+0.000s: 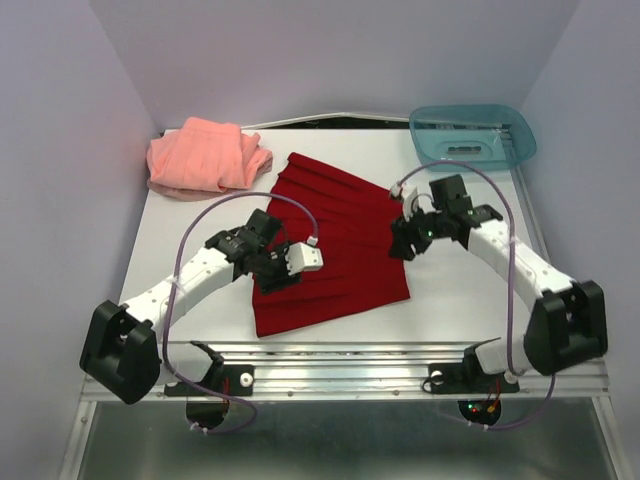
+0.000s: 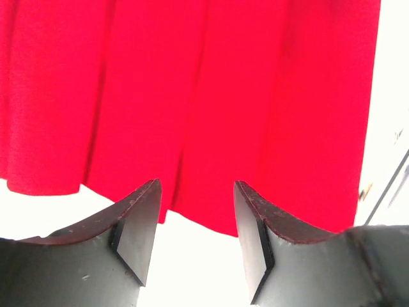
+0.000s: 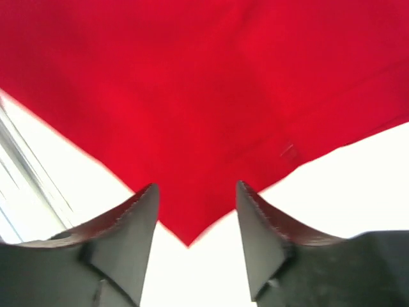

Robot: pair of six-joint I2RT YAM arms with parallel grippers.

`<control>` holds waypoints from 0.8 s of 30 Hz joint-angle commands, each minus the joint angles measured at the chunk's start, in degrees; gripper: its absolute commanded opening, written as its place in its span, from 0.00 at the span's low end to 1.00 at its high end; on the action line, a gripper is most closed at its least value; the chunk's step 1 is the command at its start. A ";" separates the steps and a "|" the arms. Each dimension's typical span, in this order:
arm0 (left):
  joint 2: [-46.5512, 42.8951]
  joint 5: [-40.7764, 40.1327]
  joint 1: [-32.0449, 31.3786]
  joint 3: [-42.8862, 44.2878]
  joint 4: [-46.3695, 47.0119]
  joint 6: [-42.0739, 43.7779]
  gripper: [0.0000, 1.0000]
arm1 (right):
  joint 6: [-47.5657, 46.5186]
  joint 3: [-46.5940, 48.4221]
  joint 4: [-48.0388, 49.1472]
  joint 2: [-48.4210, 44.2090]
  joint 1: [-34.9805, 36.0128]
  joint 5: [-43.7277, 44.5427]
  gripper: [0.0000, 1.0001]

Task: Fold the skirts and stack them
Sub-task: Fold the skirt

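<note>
The red skirt's pleated hem faces my left gripper's open fingers, off its near corner, so they should come back toward the rail and pinch that corner.
The deep red pleated skirt lies spread flat in the middle of the white table. The salmon-pink skirt sits rumpled at the back left. My left gripper is at the red skirt's left edge. In the left wrist view it is open, with nothing between the fingers and the skirt's hem just beyond the tips. My right gripper hovers at the skirt's right edge. Its jaws are open too, and a pointed corner of the red cloth lies between the fingers without being pinched.
A translucent teal plastic tray stands at the back right corner. Pale walls close in the table on three sides. A metal rail with the arm bases runs along the near edge.
</note>
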 commanded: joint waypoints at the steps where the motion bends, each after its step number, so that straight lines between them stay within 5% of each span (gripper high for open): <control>1: -3.40 -4.21 -2.77 -2.82 -6.25 4.58 0.59 | -19.90 -9.12 -6.93 -13.39 7.33 8.56 0.53; 8: -3.24 -5.54 -3.30 -3.17 -7.22 1.78 0.61 | -32.22 -22.75 -1.24 -27.49 18.24 12.95 0.51; 16: 10.97 -7.82 2.40 -2.83 2.61 -2.44 0.59 | -36.61 -27.60 7.74 -19.07 20.28 15.69 0.54; 24: 26.38 -4.84 8.65 11.84 5.35 -3.23 0.55 | -44.00 -31.30 12.49 -16.43 20.28 18.06 0.55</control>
